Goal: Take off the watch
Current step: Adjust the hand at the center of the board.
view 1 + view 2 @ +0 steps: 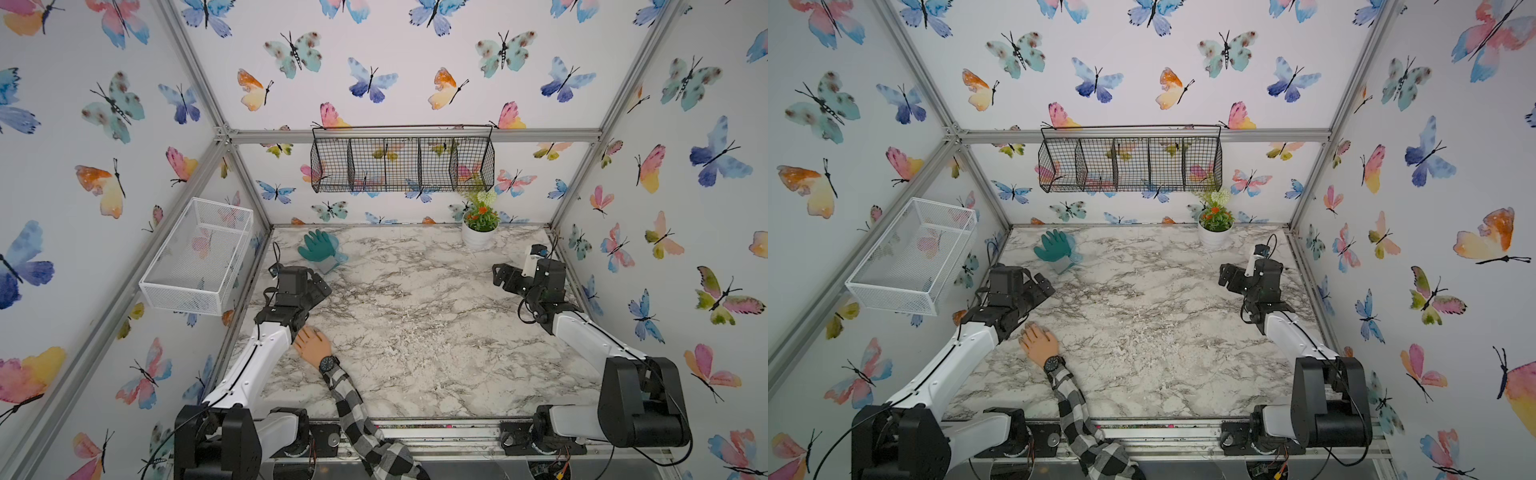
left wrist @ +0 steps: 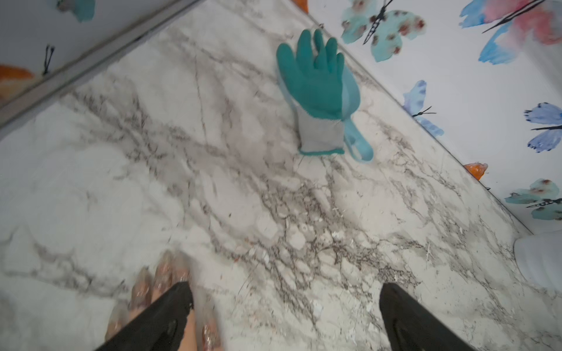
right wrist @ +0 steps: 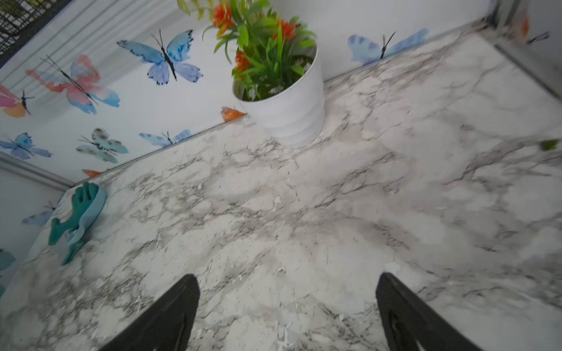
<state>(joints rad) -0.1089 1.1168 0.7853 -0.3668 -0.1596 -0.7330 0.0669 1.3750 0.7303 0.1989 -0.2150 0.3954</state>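
Observation:
The mannequin hand (image 1: 312, 345) is far away from my right gripper. My left gripper should take hold of the plaid sleeve (image 1: 340, 380) behind the watch and bring the mannequin hand over.
The black watch (image 1: 328, 364) (image 1: 1053, 364) sits on the wrist of a mannequin hand (image 1: 313, 344) (image 1: 1038, 340) lying flat at the table's near left, with a plaid sleeve (image 1: 357, 415) behind it. My left gripper (image 1: 321, 287) (image 1: 1044, 286) (image 2: 286, 291) hangs open beyond the hand's fingertips, nothing between its fingers. In the left wrist view the blurred mannequin fingertips (image 2: 164, 273) show beside one black finger, and the watch is out of view. My right gripper (image 1: 500, 274) (image 1: 1227, 276) (image 3: 287, 282) stands open over bare marble at the far right, holding nothing.
A green work glove (image 1: 320, 247) (image 2: 316, 79) lies at the back left. A white pot with a plant (image 1: 478, 237) (image 3: 289, 112) stands at the back right. A white wire basket (image 1: 199, 253) hangs on the left wall and a black wire basket (image 1: 403, 162) on the back wall.

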